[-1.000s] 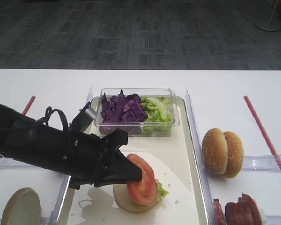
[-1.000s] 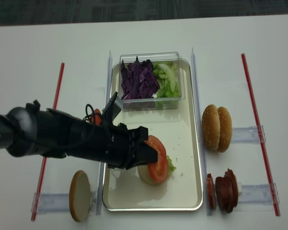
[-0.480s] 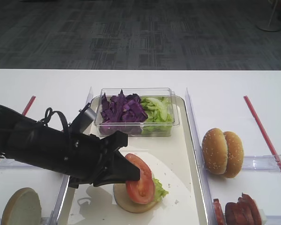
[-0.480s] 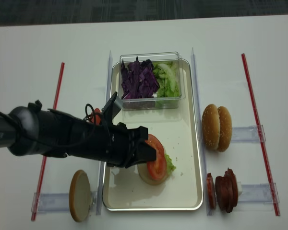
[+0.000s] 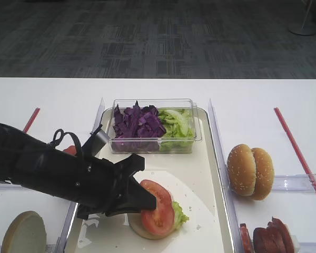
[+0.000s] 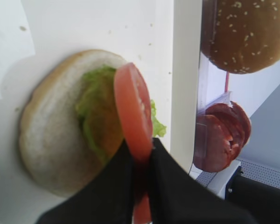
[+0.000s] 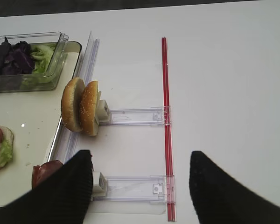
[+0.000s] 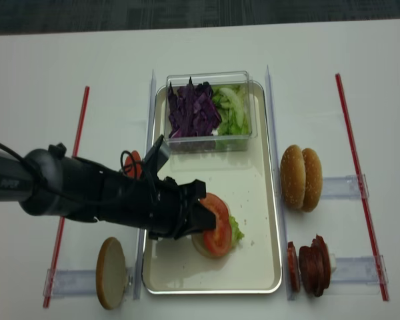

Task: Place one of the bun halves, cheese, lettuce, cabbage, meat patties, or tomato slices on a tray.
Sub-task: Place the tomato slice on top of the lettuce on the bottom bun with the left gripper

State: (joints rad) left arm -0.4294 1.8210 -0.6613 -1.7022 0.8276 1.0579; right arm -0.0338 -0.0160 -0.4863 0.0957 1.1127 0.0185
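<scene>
Next, my left gripper takes hold of the tomato slice [image 8: 219, 225] again and pulls it back across the bun half before letting go, because the slice stands tilted toward the bun half's lettuce edge [image 5: 140, 227].
My left gripper [image 5: 150, 203] [image 8: 203, 223] [image 6: 141, 156] is shut on a bright-red tomato slice [image 5: 159, 208] [image 8: 219, 225] [image 6: 133, 112], gripping its edge. The slice stands tilted over a pale bun half [image 5: 142, 227] [image 8: 201, 248] [image 6: 46, 140] topped with lettuce [image 5: 180, 215] [image 6: 95, 112], low on the cream tray [image 5: 205, 174] [image 8: 253, 267]. Whether the slice touches the lettuce I cannot tell. My right gripper [image 7: 140, 158] shows only in the right wrist view, open above the table with nothing between its fingers.
A clear box at the tray's far end holds cabbage [image 5: 138, 124] [image 8: 193, 112] and lettuce [image 5: 175, 124]. Two bun halves [image 5: 250, 171] [image 7: 81, 111] and meat patties [image 5: 271, 237] [image 8: 313, 263] stand in racks on the right. Another bun half [image 5: 23, 232] and tomato slices [image 8: 135, 163] are left.
My left gripper has sunk a little with the tomato slice, bringing it lower over the bun half and lettuce. The slice now leans flatter.
</scene>
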